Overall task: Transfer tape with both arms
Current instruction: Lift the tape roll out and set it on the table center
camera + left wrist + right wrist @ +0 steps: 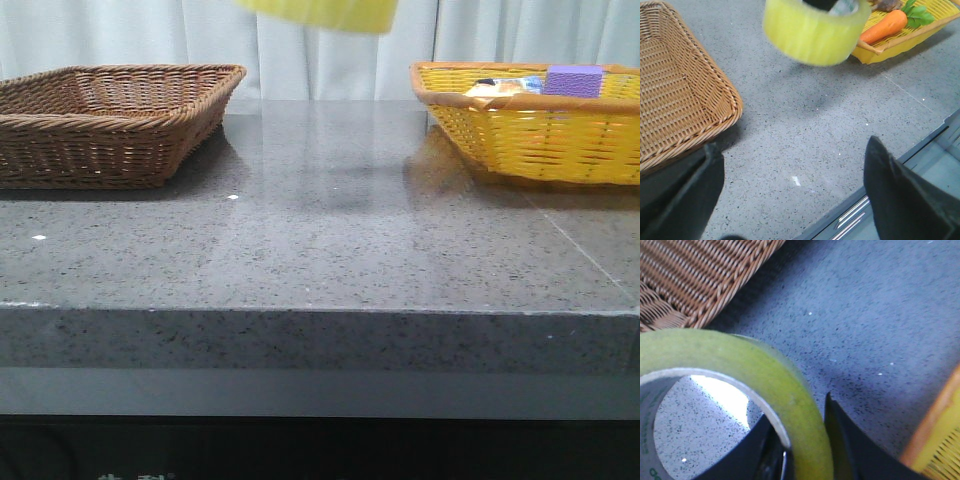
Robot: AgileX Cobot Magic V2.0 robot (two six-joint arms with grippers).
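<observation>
The robot's right gripper should keep lowering the yellow tape roll, which hangs over clear grey table between the baskets, until the tape roll's rim rests there, and then let go.
The yellow tape roll hangs high over the middle of the grey table, cut off by the top of the front view. My right gripper is shut on the tape, one finger inside the white core and one outside the wall. The tape also shows in the left wrist view, held in the air with a dark finger inside its core. My left gripper is open and empty, its two fingers wide apart, well back from the tape and above the table near its front edge. Neither arm shows in the front view.
A brown wicker basket stands at the back left. A yellow basket at the back right holds a purple block, a carrot and other items. The grey speckled table lies between them.
</observation>
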